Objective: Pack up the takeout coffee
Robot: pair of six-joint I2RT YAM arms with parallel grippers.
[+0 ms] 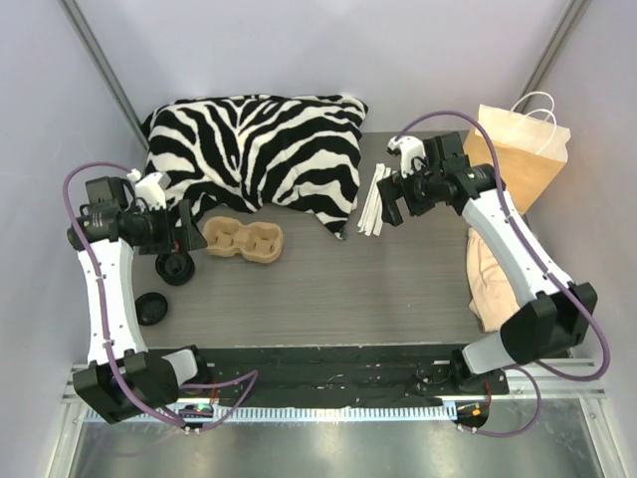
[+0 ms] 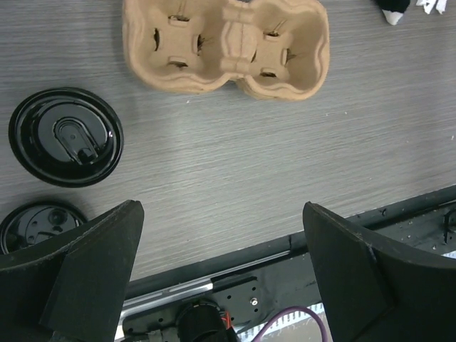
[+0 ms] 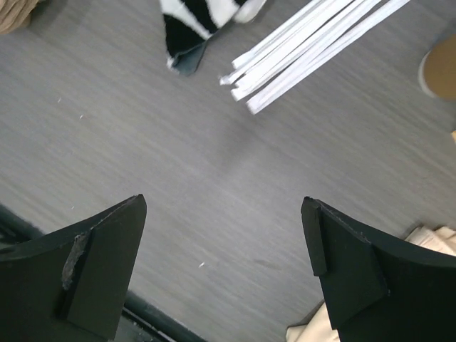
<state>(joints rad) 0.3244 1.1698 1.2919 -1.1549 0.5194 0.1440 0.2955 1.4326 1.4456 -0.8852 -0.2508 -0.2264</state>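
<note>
The tan cup [image 3: 442, 70] stands away from the white straws. My right gripper should keep going toward the cup's rim [image 3: 425, 77] and bring its open fingers close together on the way, leaving just a narrow gap for the cup's rim.
A round black lid with a sip hole [image 2: 65, 135] sits on the table just left of the cardboard cup carrier [image 2: 228, 43]. It looks like the top of the takeout coffee [image 1: 176, 267], but the cup body is hidden under it. My left gripper [image 1: 185, 229] hangs open and empty above the table between this lid and the carrier [image 1: 244, 239]; its jaws stand wide apart in the left wrist view [image 2: 221, 208]. My right gripper [image 1: 390, 204] is open and empty, hovering beside white straws [image 1: 375, 197]. Only bare table lies between its jaws [image 3: 224, 205].
A second black lid [image 1: 151, 307] lies nearer the front left edge [image 2: 35, 224]. A zebra pillow [image 1: 259, 139] fills the back. A brown paper bag [image 1: 518, 149] stands back right, with tan cloth [image 1: 495, 279] along the right side. A tan round object [image 3: 440, 68] is at the right edge.
</note>
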